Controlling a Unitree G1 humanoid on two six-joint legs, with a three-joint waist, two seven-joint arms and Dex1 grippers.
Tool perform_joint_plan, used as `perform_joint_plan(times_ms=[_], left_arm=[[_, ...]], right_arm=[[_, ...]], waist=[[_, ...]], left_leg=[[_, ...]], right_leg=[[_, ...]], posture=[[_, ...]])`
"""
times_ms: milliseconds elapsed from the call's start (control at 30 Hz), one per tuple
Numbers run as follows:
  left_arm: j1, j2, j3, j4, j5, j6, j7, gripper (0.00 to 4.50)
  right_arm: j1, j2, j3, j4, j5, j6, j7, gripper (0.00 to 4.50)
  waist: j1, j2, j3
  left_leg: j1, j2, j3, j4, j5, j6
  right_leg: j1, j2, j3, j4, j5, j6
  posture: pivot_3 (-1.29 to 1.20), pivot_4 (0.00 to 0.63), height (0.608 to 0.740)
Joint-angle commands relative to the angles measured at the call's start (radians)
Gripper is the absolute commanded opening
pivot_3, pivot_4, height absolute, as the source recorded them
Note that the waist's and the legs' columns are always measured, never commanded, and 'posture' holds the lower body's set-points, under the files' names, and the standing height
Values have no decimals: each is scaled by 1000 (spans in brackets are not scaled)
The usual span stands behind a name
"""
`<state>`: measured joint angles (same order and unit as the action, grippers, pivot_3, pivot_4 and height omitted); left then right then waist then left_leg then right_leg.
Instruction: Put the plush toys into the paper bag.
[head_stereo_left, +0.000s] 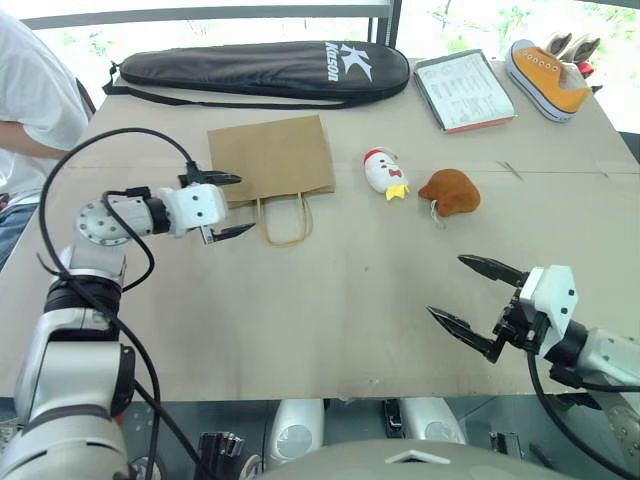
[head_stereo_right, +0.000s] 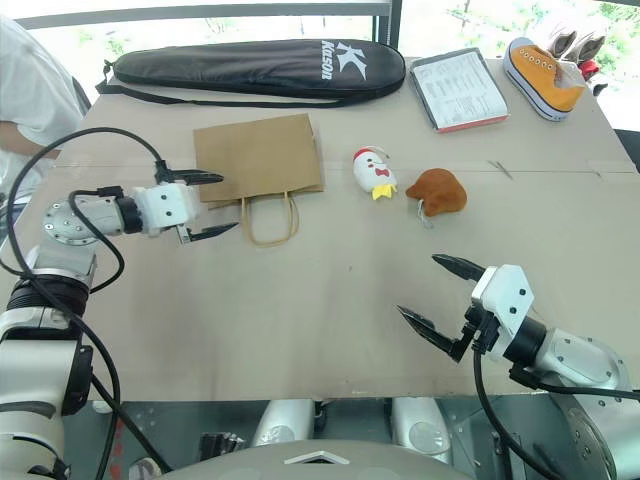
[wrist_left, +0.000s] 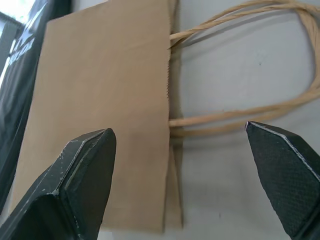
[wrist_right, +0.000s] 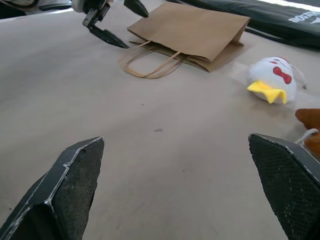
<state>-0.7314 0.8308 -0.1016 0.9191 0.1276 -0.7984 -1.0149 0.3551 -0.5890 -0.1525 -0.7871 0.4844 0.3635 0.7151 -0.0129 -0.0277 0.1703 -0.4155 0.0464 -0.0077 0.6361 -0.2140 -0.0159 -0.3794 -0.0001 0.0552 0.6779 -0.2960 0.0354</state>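
The brown paper bag (head_stereo_left: 270, 157) will spread out into a roomy box when I open it, because a folded pleat (wrist_right: 228, 48) can be seen along its side.
The brown paper bag (head_stereo_left: 270, 158) lies flat on the table with its twisted loop handles (head_stereo_left: 285, 218) toward me. My left gripper (head_stereo_left: 226, 206) hovers open at the bag's near left corner, one finger over the paper, the other beside the handles, as the left wrist view shows over the bag (wrist_left: 105, 105). To the right of the bag lie the white chicken plush (head_stereo_left: 385, 172) and the brown drumstick plush (head_stereo_left: 450, 192). My right gripper (head_stereo_left: 474, 299) hangs open over bare table nearer me, apart from both toys.
A long black racket case (head_stereo_left: 260, 68) lies along the far edge. A clipboard with papers (head_stereo_left: 462, 90) and an orange sneaker (head_stereo_left: 548, 75) sit at the far right. A person in a white shirt (head_stereo_left: 30, 90) sits at the far left.
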Motion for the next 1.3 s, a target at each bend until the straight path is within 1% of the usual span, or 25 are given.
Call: perform_joint_plan(times_ms=[33,133,200,267,300,400,433,500,533,567,633,700,767,800,900,933,967,1067,1200,1300], left_arm=[[-50,-1,-18,61,43,-87,49,4467],[-76,-27,-28,98,54,-115,89,4467],[-85,-51,-21,111,25,-105,68,4467],[-84,-62,-18,119,8,-106,45,3925],[-81,-63,-18,121,5,-107,34,3804],[-69,-81,-4,119,-40,-81,-16,2243],[-58,-99,15,99,-99,-19,-77,1727],[-28,-141,70,-2,-265,233,-200,964],[-5,-151,87,-80,-338,384,-249,406],[23,-151,95,-172,-397,526,-284,48],[87,-145,103,-371,-483,761,-286,48],[151,-140,103,-582,-569,988,-245,0],[197,-155,122,-778,-677,1223,-151,0],[214,-163,130,-852,-715,1307,-107,0],[243,-211,184,-1000,-834,1505,43,0],[253,-229,199,-1037,-865,1546,79,0],[263,-244,210,-1067,-888,1574,109,0],[292,-287,245,-1140,-965,1647,186,0],[319,-314,293,-1200,-1066,1710,237,0],[327,-321,312,-1224,-1126,1747,270,0]], right_arm=[[17,5,-6,-49,-7,-28,-18,4500],[21,12,4,-49,-19,-34,-31,4500],[20,15,13,-47,-28,-38,-41,4500],[14,16,21,-45,-33,-38,-48,4500],[12,17,23,-45,-35,-38,-52,4500],[2,19,30,-43,-38,-35,-63,4500],[-3,21,32,-40,-45,-30,-74,4500],[-33,41,38,-30,-70,-14,-127,4500],[-51,54,45,-26,-96,-16,-158,4500],[-66,63,55,-24,-120,-16,-181,4500],[-91,61,86,-31,-129,36,-204,4500],[-146,75,112,0,-68,100,-196,3971],[-228,101,161,44,-78,132,-215,3129],[-276,117,190,66,-98,142,-229,2657],[-444,195,293,150,-130,182,-260,1222],[-498,223,327,185,-146,195,-271,616],[-539,242,355,216,-160,206,-275,100],[-641,274,439,322,-206,194,-247,37],[-736,306,500,520,-272,119,-212,37],[-789,358,513,664,-288,44,-184,37]], waist=[[-2,0,0],[-2,0,0],[-1,0,0],[0,-1,0],[0,-1,0],[-1,-1,0],[-1,-1,0],[-2,0,0],[-2,-1,0],[-3,0,0],[-7,-1,0],[-10,-1,0],[-10,0,0],[-10,0,0],[-15,0,0],[-16,0,0],[-19,0,0],[-23,0,0],[-22,0,0],[-22,0,0]], left_leg=[[0,0,0,0,0,0],[0,0,0,0,0,0],[0,0,1,1,0,0],[0,0,0,1,0,0],[0,0,0,1,0,0],[0,0,0,1,0,0],[0,0,0,1,0,0],[1,0,0,1,0,0],[1,0,0,2,0,0],[0,0,0,2,0,0],[0,1,0,3,0,0],[0,1,-1,3,0,0],[0,3,-2,3,0,0],[0,3,-2,4,0,0],[0,3,-2,6,0,0],[1,2,-2,7,0,0],[1,1,-3,8,0,0],[1,1,-3,10,0,0],[0,1,-4,10,0,0],[0,0,-4,10,0,0]], right_leg=[[0,0,0,0,0,0],[0,0,0,1,0,0],[0,0,0,1,0,0],[0,0,0,1,0,0],[0,0,0,1,0,0],[0,0,0,1,0,0],[0,0,0,1,0,0],[1,0,0,2,0,0],[1,0,0,2,0,0],[0,0,-1,2,0,0],[0,0,-1,2,0,0],[1,0,-1,3,0,0],[1,0,-1,3,0,0],[1,0,-1,4,0,0],[1,1,-1,5,0,0],[1,1,-1,7,0,0],[1,1,-1,8,0,0],[1,1,-1,10,0,0],[1,1,-2,10,0,0],[1,0,-2,11,0,0]], posture=[[0,150,740],[0,150,740],[0,150,740],[0,150,740],[0,150,740],[0,150,740],[0,150,740],[0,150,740],[0,150,740],[0,150,740],[0,150,740],[0,150,740],[0,150,740],[0,150,740],[0,150,740],[0,150,740],[0,150,740],[0,150,740],[0,150,740],[0,150,740]])
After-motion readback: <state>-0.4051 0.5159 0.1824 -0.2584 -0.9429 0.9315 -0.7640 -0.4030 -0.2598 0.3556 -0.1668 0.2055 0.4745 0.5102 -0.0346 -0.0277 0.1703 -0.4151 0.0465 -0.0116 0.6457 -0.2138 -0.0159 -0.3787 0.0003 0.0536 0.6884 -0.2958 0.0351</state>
